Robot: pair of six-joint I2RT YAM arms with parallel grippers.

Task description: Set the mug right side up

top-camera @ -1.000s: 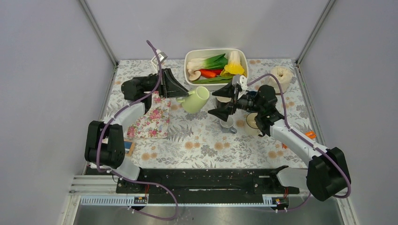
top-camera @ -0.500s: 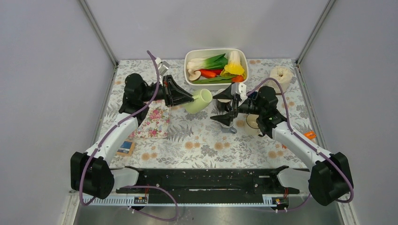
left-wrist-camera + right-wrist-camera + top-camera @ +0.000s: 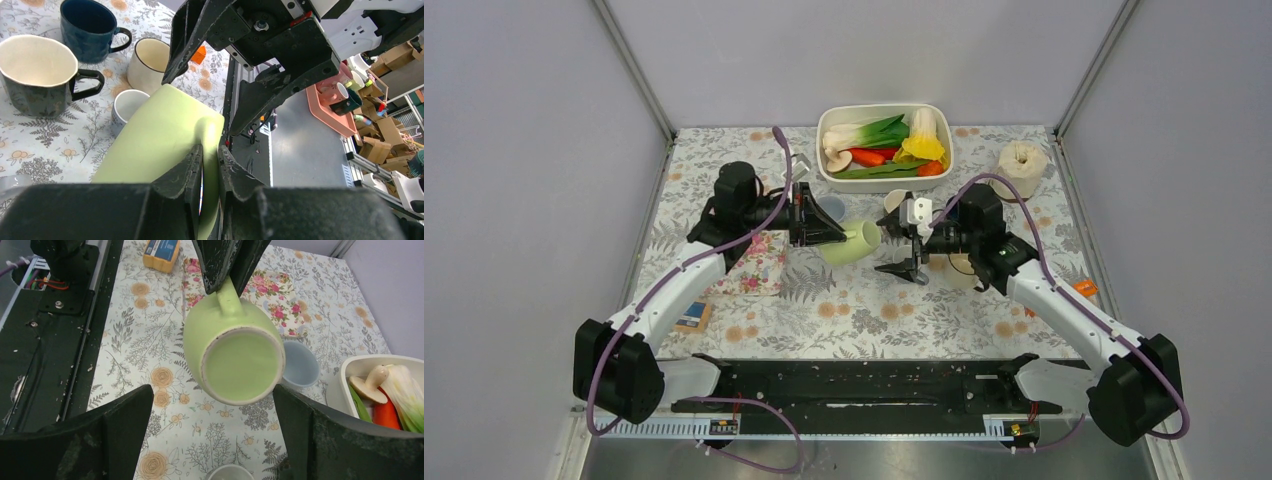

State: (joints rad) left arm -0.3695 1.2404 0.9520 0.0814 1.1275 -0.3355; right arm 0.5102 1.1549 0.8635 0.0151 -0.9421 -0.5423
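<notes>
The light green mug's flat base is facing the open fingers of the robot's right gripper, so the left gripper should keep its hold on the mug's handle until those fingers close on the mug's body.
The light green mug hangs on its side above the table. My left gripper is shut on its handle. In the left wrist view the fingers pinch the handle, with the mug body to their left. My right gripper stands open right of the mug, facing it. In the right wrist view the mug's flat base points at the camera, just beyond the wide-spread right gripper. The handle sits on the mug's far side. The mug's mouth is hidden.
A white bin of toy vegetables stands at the back. Other mugs cluster under and behind the right arm: dark blue, black, cream, small white. A floral cloth lies left.
My left arm has swung the green mug rightward and nearer, keeping its grip on the handle. The right gripper has shifted nearer too and now faces the mug's base, still open.
</notes>
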